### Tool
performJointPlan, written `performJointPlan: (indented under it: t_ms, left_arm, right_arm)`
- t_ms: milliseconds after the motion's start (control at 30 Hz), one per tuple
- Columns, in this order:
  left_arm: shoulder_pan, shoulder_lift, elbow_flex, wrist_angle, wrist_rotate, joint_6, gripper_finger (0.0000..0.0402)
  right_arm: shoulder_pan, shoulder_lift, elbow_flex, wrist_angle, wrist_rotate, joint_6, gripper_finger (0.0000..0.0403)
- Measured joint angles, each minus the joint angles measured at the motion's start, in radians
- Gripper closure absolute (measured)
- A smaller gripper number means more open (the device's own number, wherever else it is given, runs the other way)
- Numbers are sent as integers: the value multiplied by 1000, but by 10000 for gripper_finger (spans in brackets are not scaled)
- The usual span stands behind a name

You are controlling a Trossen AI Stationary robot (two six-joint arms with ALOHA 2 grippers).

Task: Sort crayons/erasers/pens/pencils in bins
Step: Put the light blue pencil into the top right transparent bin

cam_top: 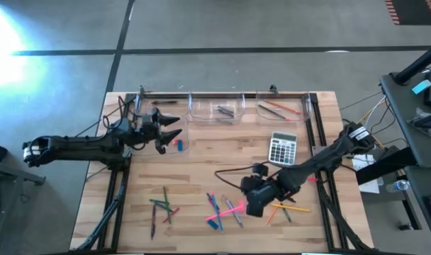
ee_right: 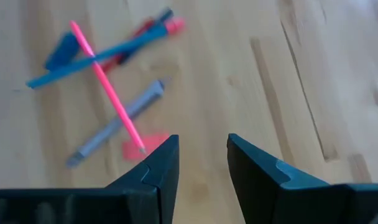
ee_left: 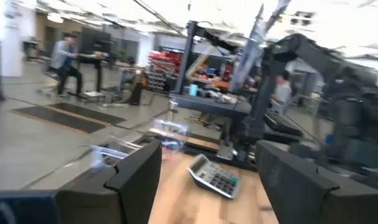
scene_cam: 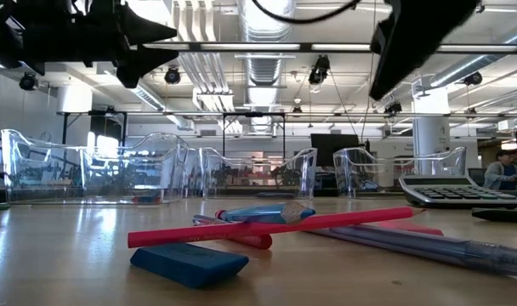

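Note:
The blue stick is on top of the pink stick (ee_right: 97, 60). My left gripper should carry on going toward the pile (cam_top: 215, 205) until its open fingers are on both sides of the blue stick.
My right gripper (cam_top: 254, 204) (ee_right: 201, 146) hovers open above the near middle of the table, nothing between its fingers. Just beyond its tips lies a loose pile: a long pink stick (ee_right: 108, 93), a blue stick (ee_right: 96, 53), a grey pen (ee_right: 120, 124), a pink eraser (ee_right: 145, 146) and a blue eraser (ee_right: 61, 50) (scene_cam: 190, 262), some lying across others. My left gripper (cam_top: 171, 131) (ee_left: 207, 162) waits open and raised at the far left, beside a clear bin (cam_top: 181, 139) holding pink and blue erasers. More clear bins (cam_top: 219, 110) (cam_top: 279, 110) line the far edge.
A grey calculator (cam_top: 283, 147) (ee_left: 214, 177) lies at the right, in front of the bins. Green and red pencils (cam_top: 162, 209) lie near the front left, orange ones (cam_top: 286, 209) near the front right. A black cable (cam_top: 233, 173) loops across the table's middle.

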Motion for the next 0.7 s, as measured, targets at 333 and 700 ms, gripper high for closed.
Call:
performJointPlan:
  t_ms: [333,700]
  left_arm:
    - [-40,114,162,-323,65,80,157]
    - [-287,382,373,-460,61,269,157]
  right_arm:
    - [0,-41,-71,-36,40,25,283]
    - [37,-482,-287,-38,373,91,287]
